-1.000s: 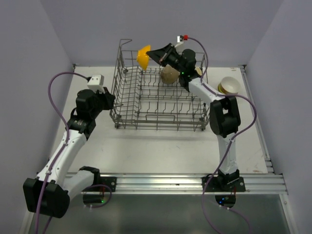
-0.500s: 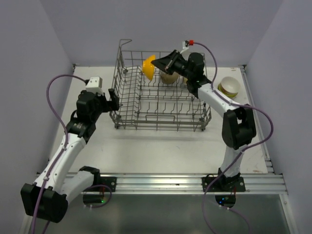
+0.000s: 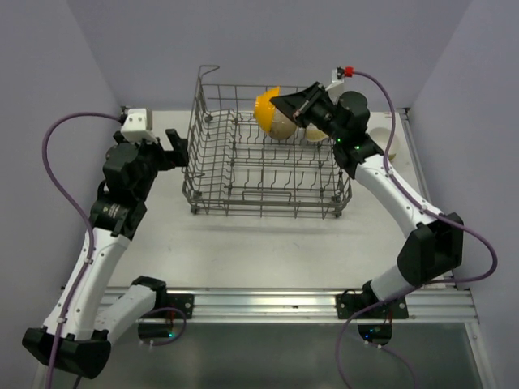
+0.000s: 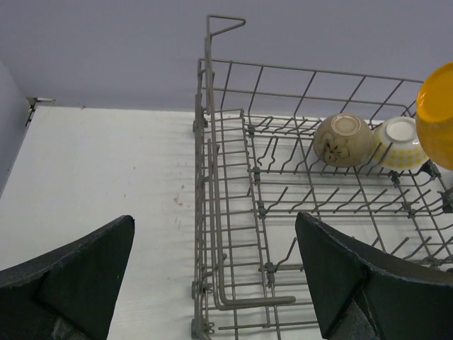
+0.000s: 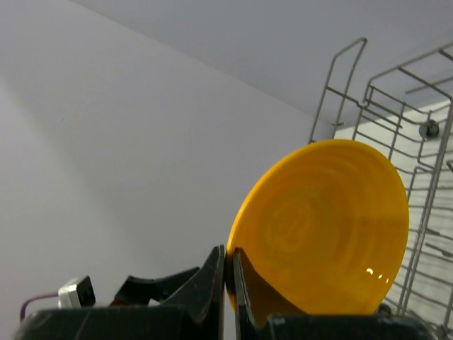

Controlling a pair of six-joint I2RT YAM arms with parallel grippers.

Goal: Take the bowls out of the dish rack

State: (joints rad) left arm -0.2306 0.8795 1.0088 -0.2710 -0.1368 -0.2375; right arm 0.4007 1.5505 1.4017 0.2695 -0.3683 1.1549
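The yellow bowl's lower rim [image 3: 268, 129] is hanging clear of my right gripper's fingers, so my left gripper should go toward that rim next until it closes there.
The grey wire dish rack [image 3: 195, 158] stands mid-table, and in the left wrist view its near left wall [image 4: 212, 177] fills the middle. My right gripper [image 3: 277, 102] is shut on the rim of a yellow bowl [image 3: 264, 105], held tilted above the rack's back edge. In the right wrist view the yellow bowl [image 5: 325, 227] is pinched at its rim by the right gripper [image 5: 228, 249]. A brown bowl [image 4: 342, 140] and a white-and-yellow bowl [image 4: 400, 142] sit upturned at the rack's back. My left gripper [image 3: 178, 150] is open by the rack's left wall, holding nothing.
A stack of bowls, a white one on top [image 3: 388, 139], stands on the table right of the rack, partly behind the right arm. Purple walls close in the back and both sides. The rack's corner handle loop [image 3: 209, 71] sticks up at the back left.
The left gripper has opened and its arm has drawn back to the left of the rack. The right gripper has carried the yellow bowl to the right above the rack.
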